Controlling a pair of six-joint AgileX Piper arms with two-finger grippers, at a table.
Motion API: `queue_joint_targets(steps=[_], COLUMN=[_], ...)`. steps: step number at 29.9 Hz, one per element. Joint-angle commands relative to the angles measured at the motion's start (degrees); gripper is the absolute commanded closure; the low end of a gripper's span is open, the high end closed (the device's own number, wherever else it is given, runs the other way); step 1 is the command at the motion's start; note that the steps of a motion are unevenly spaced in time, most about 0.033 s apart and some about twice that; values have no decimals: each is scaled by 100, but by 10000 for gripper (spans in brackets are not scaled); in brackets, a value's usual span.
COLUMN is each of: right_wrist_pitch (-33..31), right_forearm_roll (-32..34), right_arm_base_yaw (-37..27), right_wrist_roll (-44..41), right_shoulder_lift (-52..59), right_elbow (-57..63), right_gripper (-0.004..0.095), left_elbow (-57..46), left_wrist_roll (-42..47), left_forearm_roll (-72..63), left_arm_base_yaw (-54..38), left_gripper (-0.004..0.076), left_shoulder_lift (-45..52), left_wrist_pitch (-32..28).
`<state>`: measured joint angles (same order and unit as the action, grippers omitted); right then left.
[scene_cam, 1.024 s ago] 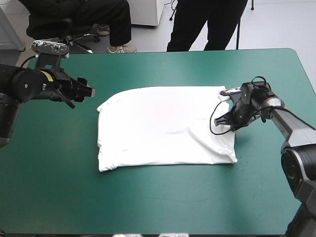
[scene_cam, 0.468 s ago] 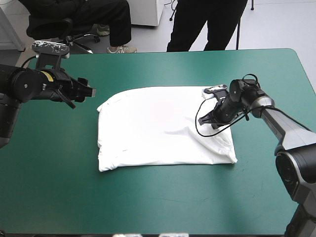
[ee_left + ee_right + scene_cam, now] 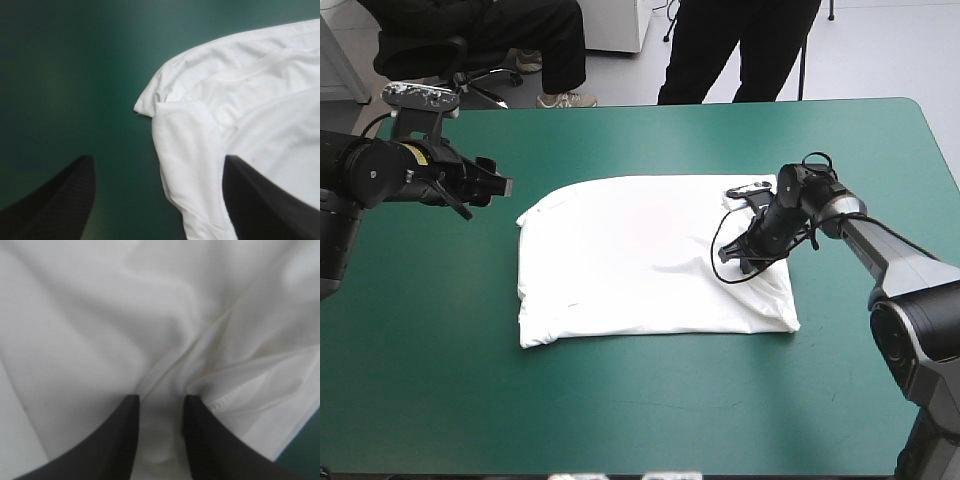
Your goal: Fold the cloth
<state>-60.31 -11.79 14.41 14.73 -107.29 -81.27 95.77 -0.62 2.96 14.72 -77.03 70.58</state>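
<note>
The white T-shirt's end (image 3: 538, 285) will spread into loose, uneven layers when I fold it over, because the sleeve corner (image 3: 527, 217) sticks out past the upper layer.
The white T-shirt (image 3: 620, 260) lies as a flat folded rectangle in the middle of the table. My right gripper (image 3: 742, 262) rests on its right part, a little in from the right edge, opening over a raised fold of the T-shirt. In the right wrist view the black fingers (image 3: 122, 440) stand apart with white cloth (image 3: 100, 315) loose between them. My left gripper (image 3: 502, 186) hovers open over the cover, just left of the shirt's far left corner. From the left wrist, that gripper (image 3: 157, 160) faces a folded sleeve and corner of the shirt (image 3: 250, 100).
The teal-green cover (image 3: 650, 400) stretches wide between the shirt and the table's near edge and at both ends, with a narrower strip at the far side. A sliver of cover (image 3: 305, 450) shows beside the shirt's hem.
My right gripper has slid leftward from the shirt's right edge onto the cloth, bunching a fold with it. The left arm has stayed still.
</note>
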Motion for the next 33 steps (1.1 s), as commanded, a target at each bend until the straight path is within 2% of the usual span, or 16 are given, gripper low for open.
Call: queue_joint_targets(steps=[1, 3, 9, 18, 21, 26, 33], right_wrist_pitch=[-260, -273, -389, -475, -523, -523, -542], right_forearm_roll=[160, 439, 1219, 1460, 1589, 1856, 1830], right_arm_base_yaw=[10, 10, 10, 10, 10, 10, 10], right_wrist_roll=[1, -141, -574, -982, -1029, -1127, -1164], right_shoulder_lift=[673, 985, 1922, 2875, 3086, 3310, 3395], right_elbow=[-127, -127, -127, -127, -117, -117, -91], right_gripper=[433, 396, 395, 394, 394, 394, 394], left_elbow=[-23, -240, -1239, -2599, -3048, -3708, -4096], left_wrist_roll=[212, 251, 477, 740, 912, 1303, 1442], left_forearm_roll=[146, 145, -4, -506, -519, -584, -570], left_arm_base_yaw=[24, 24, 24, 160, 334, 439, 439], left_gripper=[203, 203, 209, 215, 215, 215, 215], left_shoulder_lift=[213, 297, 752, 1021, 1021, 966, 357], left_wrist_pitch=[347, 347, 347, 333, 63, -769, -1169])
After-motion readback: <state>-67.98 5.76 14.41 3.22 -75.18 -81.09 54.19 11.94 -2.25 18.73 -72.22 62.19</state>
